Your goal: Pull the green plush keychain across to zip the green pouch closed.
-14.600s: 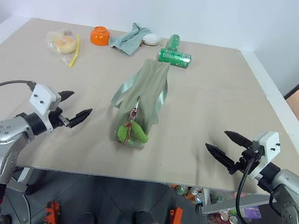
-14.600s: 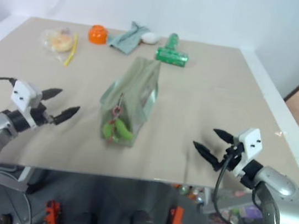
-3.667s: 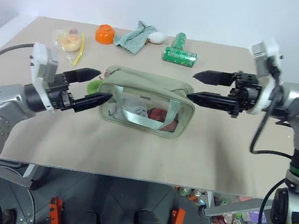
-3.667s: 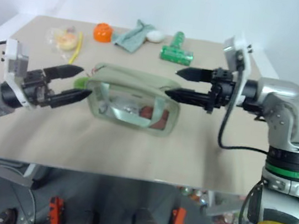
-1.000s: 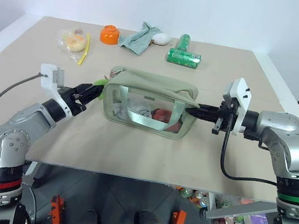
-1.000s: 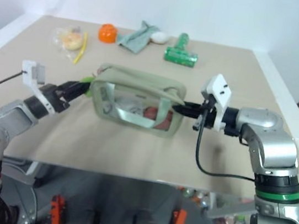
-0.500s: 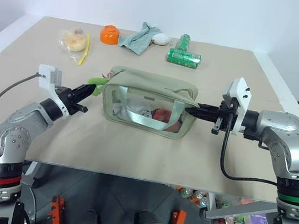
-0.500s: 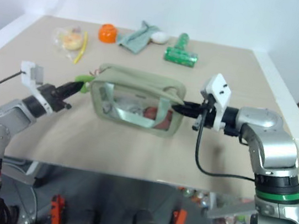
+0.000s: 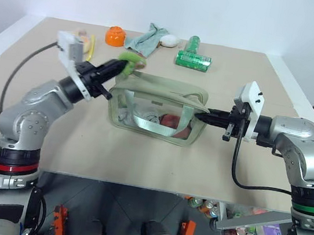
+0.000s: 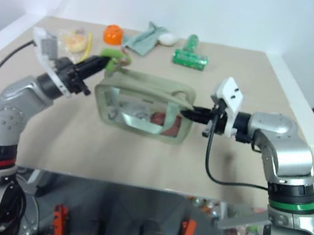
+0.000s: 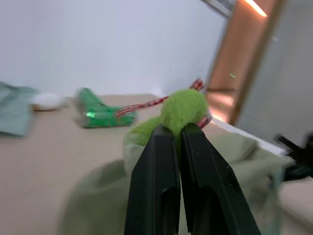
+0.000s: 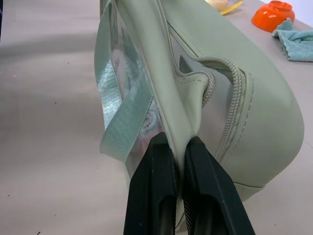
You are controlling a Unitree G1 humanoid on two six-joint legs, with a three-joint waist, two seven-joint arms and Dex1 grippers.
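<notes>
Next, I put the plush keychain down with my left gripper and hold the pouch's opposite end (image 9: 115, 96) with it before my right gripper pulls, because the zipper gapes (image 12: 215, 98) toward my right gripper.
The green pouch (image 9: 164, 87) lies lengthwise across the middle of the table, with its clear side and strap handles facing me. My left gripper (image 9: 119, 67) is shut on the green plush keychain (image 9: 132, 62) and holds it lifted just above the pouch's left top end. In the left wrist view the plush (image 11: 184, 106) bulges past my fingertips (image 11: 164, 132), and its reddish cord (image 11: 142, 105) trails behind. My right gripper (image 9: 201, 116) is shut on the fabric at the pouch's right end (image 12: 195, 93), beside the zipper teeth.
Along the back of the table lie a green can (image 9: 193, 59), a teal-grey cloth (image 9: 146, 37), a white rounded object (image 9: 168, 39), an orange bowl (image 9: 116, 36) and a clear bag of food (image 9: 77, 41). The table's front edge runs below the pouch.
My left gripper has shut on the plush keychain and swung up and to the right, lifting it above the pouch's left end. The right gripper and pouch stay put.
</notes>
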